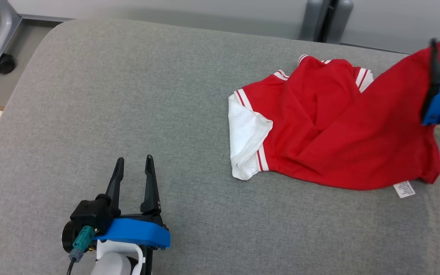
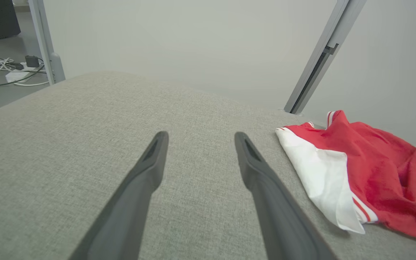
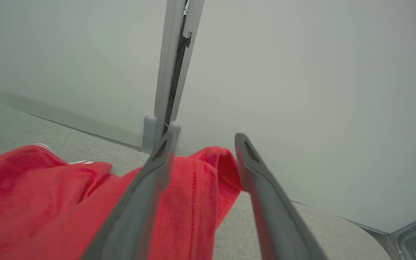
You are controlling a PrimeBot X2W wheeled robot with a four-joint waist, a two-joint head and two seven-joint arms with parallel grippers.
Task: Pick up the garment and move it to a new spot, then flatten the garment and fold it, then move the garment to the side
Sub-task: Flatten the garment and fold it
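Note:
When I pull the white sleeve (image 1: 246, 137), it should unfold toward my base and lie flat: its loose edge (image 1: 265, 125) is doubled back over the garment's striped band.
The garment (image 1: 338, 130) is a red shirt with white, red-striped sleeves, lying crumpled on the right half of the grey padded surface (image 1: 128, 95). Its far right corner is lifted off the surface at my right gripper (image 1: 439, 46). In the right wrist view that gripper (image 3: 204, 139) stands open, with the red hem (image 3: 200, 180) bunched between its two spread fingers. My left gripper (image 1: 134, 159) hovers open over bare padding at the lower left, well clear of the shirt. The left wrist view has its gripper (image 2: 201, 135) with the white sleeve (image 2: 323, 177) to the right.
A white care label (image 1: 404, 189) sticks out from the shirt's near edge. A metal leg with a caster (image 1: 4, 63) stands off the far left corner. A grey post (image 1: 327, 19) rises behind the surface. Cables (image 2: 9, 68) lie on the floor.

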